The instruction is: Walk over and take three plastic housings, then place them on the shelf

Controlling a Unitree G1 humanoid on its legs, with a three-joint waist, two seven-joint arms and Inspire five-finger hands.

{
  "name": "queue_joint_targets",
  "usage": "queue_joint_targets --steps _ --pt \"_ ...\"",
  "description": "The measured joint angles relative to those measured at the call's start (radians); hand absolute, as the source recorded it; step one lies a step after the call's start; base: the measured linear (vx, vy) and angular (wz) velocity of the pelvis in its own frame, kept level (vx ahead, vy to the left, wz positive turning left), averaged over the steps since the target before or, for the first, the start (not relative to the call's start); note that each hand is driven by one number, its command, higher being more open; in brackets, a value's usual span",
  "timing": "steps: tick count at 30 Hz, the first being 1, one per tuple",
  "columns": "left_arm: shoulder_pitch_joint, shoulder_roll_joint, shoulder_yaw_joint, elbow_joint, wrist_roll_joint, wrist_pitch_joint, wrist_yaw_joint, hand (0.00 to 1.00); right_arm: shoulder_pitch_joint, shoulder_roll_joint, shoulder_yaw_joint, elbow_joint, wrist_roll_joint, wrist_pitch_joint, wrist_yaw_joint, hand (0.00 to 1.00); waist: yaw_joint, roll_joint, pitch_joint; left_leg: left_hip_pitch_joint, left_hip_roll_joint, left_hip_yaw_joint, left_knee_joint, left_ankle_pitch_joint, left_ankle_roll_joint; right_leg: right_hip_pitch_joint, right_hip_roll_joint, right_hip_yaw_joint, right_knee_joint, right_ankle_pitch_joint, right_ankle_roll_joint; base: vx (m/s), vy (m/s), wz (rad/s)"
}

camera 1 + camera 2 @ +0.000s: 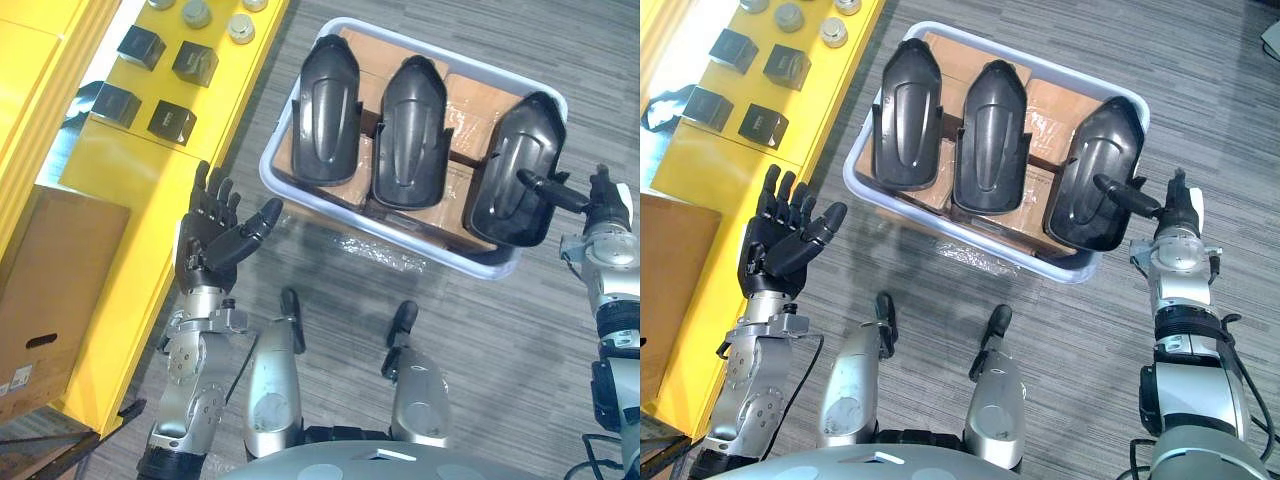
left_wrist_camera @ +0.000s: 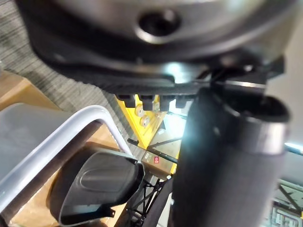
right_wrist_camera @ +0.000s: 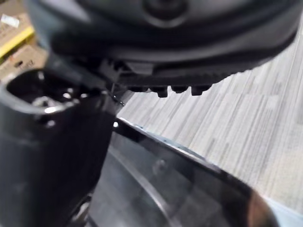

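Brown carton [image 1: 461, 186] shows between the housing [image 1: 519, 170] under my thumb and its neighbour, so that housing will come free alone when I lift its edge.
Three black plastic housings lie side by side in a pale bin [image 1: 268, 178] on the floor: the left housing [image 1: 325, 110], the middle housing [image 1: 410, 120] and the right housing [image 1: 510, 175]. They rest on brown cartons inside the bin. My left hand [image 1: 205, 235] is open, fingers straight, just left of the bin's near corner and holding nothing. My right hand [image 1: 605, 205] stands open at the bin's right side, its thumb stretched over the right housing's edge. The right wrist view has that housing [image 3: 165, 189] close under the thumb.
A yellow shelf [image 1: 150, 170] runs along the left, carrying small black boxes [image 1: 172, 122] and round metal parts [image 1: 240, 28]. A cardboard box [image 1: 55, 290] sits at its near end. Grey carpet surrounds the bin.
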Motion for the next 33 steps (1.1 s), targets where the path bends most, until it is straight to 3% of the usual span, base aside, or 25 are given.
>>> queue_joint_targets --steps 6,7,17,21,33 --pt "-0.025 0.021 0.004 0.047 0.000 0.001 0.042 1.00 -0.071 -0.023 0.017 0.112 -0.017 0.012 0.033 1.00 0.009 0.008 0.000 -0.023 0.004 0.002 0.025 -0.007 0.006 -0.011 0.002 0.004 -0.006 0.014 -0.002 -0.04 0.012 -0.03" --pt "-0.025 0.021 0.004 0.047 -0.001 0.001 0.048 1.00 -0.074 -0.029 0.024 0.132 -0.040 0.012 0.035 0.00 0.015 0.012 0.000 -0.027 0.004 0.003 0.026 -0.008 0.006 -0.012 0.003 0.004 -0.015 0.021 -0.003 -0.04 0.009 -0.03" --pt "-0.023 0.022 0.004 0.048 -0.002 0.001 0.054 1.00 -0.156 -0.037 0.024 0.267 -0.164 0.025 0.040 0.00 0.029 0.034 -0.001 -0.046 0.002 0.000 0.024 -0.003 0.011 -0.028 0.003 0.001 -0.016 0.026 -0.004 -0.03 -0.005 0.01" --pt "-0.022 0.022 0.005 0.047 -0.003 -0.001 0.053 1.00 -0.178 -0.079 0.024 0.287 -0.166 0.029 0.033 0.00 0.045 0.060 -0.004 -0.044 -0.004 -0.005 0.006 0.013 0.012 -0.028 0.000 -0.007 -0.018 0.026 -0.004 -0.02 -0.014 0.06" --pt "-0.011 0.022 0.006 0.046 -0.010 -0.007 0.023 1.00 -0.168 -0.092 0.023 0.271 -0.243 -0.019 -0.041 0.00 0.052 0.060 -0.004 -0.004 -0.006 0.000 -0.040 0.037 0.006 -0.007 0.002 -0.013 -0.022 0.025 -0.009 -0.02 -0.008 0.01"
